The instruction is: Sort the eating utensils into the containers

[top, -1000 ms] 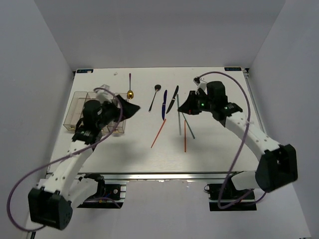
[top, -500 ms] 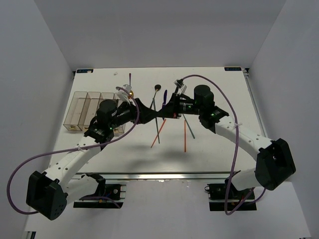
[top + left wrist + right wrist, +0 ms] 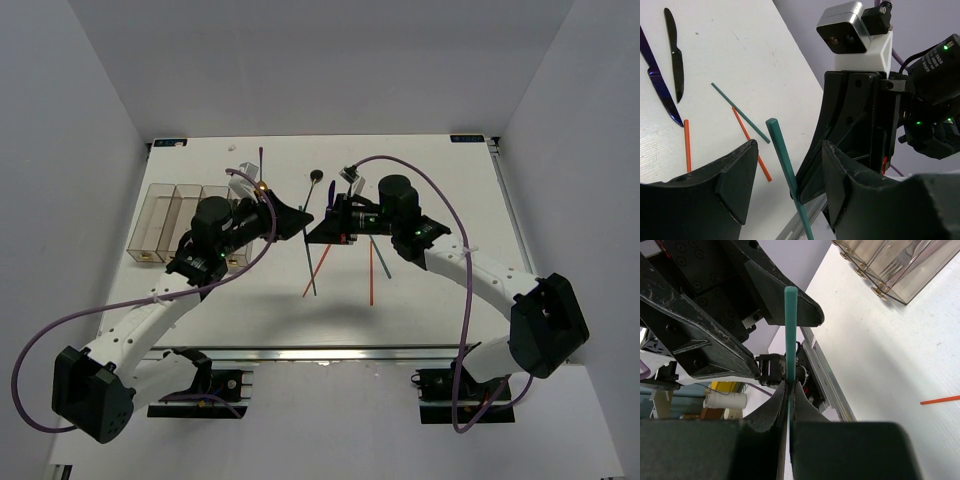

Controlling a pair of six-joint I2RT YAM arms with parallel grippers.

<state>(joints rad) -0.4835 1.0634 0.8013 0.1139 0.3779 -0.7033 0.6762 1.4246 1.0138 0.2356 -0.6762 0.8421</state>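
Observation:
My right gripper is holding the teal chopstick away from the containers. So next my left gripper takes it first, before my right gripper picks up the other teal chopstick.
My right gripper is shut on a teal chopstick and holds it above the table's middle; in the right wrist view the stick rises from between the closed fingertips. My left gripper is open right opposite it. In the left wrist view its jaws stand either side of the held stick without touching it. The joined smoky-brown containers stand at the left. On the table lie a black spoon, a gold-bowled purple spoon, a blue knife, a black knife, two orange chopsticks and another teal chopstick.
The right wrist view shows the containers with a fork inside one bin. The two arms meet nose to nose over the table's centre. White walls close in the left, right and back of the table.
My right gripper has lifted the teal chopstick and carried it left. My left gripper has swung right from the containers and now brackets the stick.

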